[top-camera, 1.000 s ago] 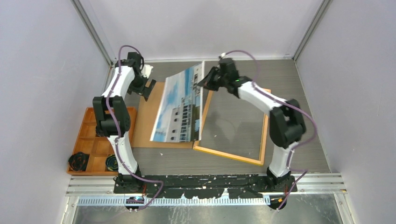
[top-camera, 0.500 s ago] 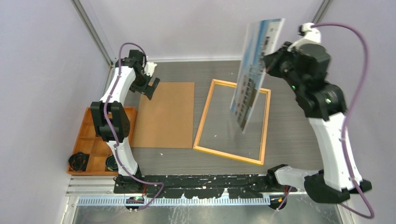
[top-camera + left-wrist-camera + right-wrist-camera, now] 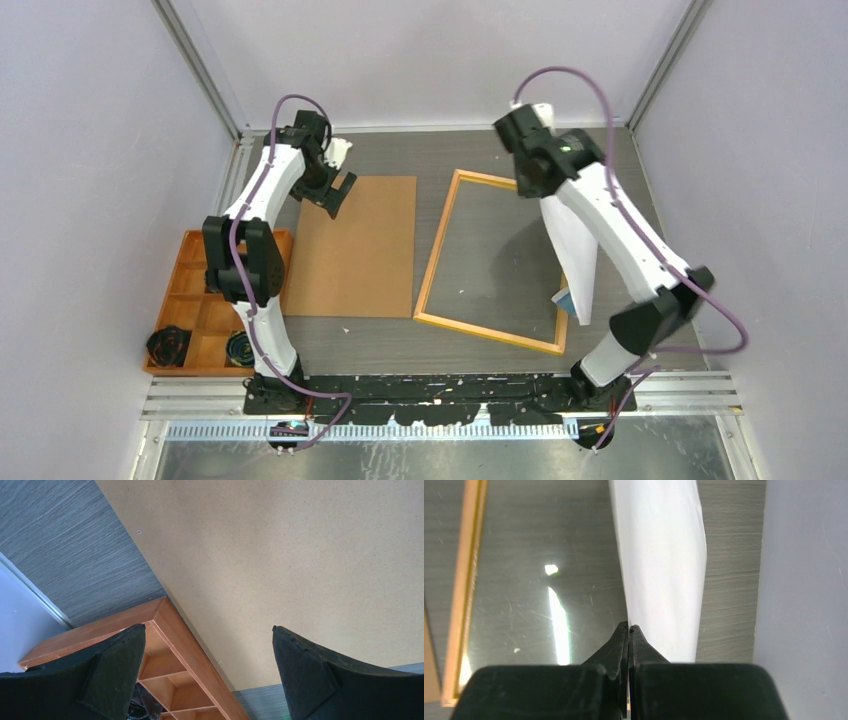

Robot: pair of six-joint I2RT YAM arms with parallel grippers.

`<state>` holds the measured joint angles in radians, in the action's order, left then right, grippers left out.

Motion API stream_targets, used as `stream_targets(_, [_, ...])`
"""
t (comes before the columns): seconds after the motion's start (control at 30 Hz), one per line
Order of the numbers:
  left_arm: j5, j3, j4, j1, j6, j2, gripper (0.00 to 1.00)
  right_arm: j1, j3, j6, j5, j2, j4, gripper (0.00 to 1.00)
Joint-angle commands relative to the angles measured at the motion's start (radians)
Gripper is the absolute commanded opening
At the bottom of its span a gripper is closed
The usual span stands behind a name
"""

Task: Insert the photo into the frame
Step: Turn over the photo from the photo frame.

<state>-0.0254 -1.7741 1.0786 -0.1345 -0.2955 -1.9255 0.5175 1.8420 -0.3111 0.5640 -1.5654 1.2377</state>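
Observation:
The photo hangs edge-up beyond the frame's outer rail [image 3: 562,318], so the robot's right gripper should move the photo's held edge back over the clear pane [image 3: 488,255] and set the photo down with its white back up.
The photo [image 3: 576,262] hangs edge-up from my right gripper [image 3: 547,193], white back showing, a blue corner low over the frame's right rail. In the right wrist view my right gripper [image 3: 629,626] is shut on the photo's [image 3: 659,570] edge. The frame [image 3: 487,332] lies flat, wood-coloured side up, with its clear pane [image 3: 524,580] reflecting light. The brown backing board [image 3: 355,250] lies left of it. My left gripper [image 3: 335,190] is open and empty above the board's far left corner; it also shows in the left wrist view [image 3: 207,627] over the board [image 3: 300,555].
An orange compartment tray [image 3: 190,300] sits at the left against the board and also shows in the left wrist view [image 3: 170,630]. It holds two black coiled items [image 3: 168,345] in its near cells. Grey walls close in on three sides.
My right arm carried the photo from above the backing board, up and across to the right, then down over the frame's right side, white back now showing. The left gripper barely moved.

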Motion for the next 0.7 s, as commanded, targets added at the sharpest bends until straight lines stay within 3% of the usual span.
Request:
stream_targets(0.0, [-0.020, 0.005, -0.005, -0.001, 0.004, 0.057, 1.00, 0.096, 0.049, 0.007, 0.081, -0.088, 0.078, 0.01])
stream_targets(0.13, [-0.029, 0.000, -0.005, -0.001, 0.004, 0.056, 1.00, 0.122, 0.043, -0.053, -0.094, -0.171, -0.032, 0.01])
stream_targets(0.3, [-0.046, 0.007, -0.013, -0.001, -0.003, 0.062, 1.00, 0.122, -0.030, -0.217, -0.352, -0.203, -0.286, 0.01])
stream_targets(0.5, [-0.052, 0.023, -0.028, -0.001, -0.010, 0.068, 1.00, 0.122, -0.070, -0.420, -0.356, -0.280, -0.413, 0.01])
stream_targets(0.67, [-0.055, 0.032, -0.040, -0.001, -0.016, 0.068, 1.00, 0.122, 0.065, -0.565, -0.288, -0.426, -0.235, 0.01])
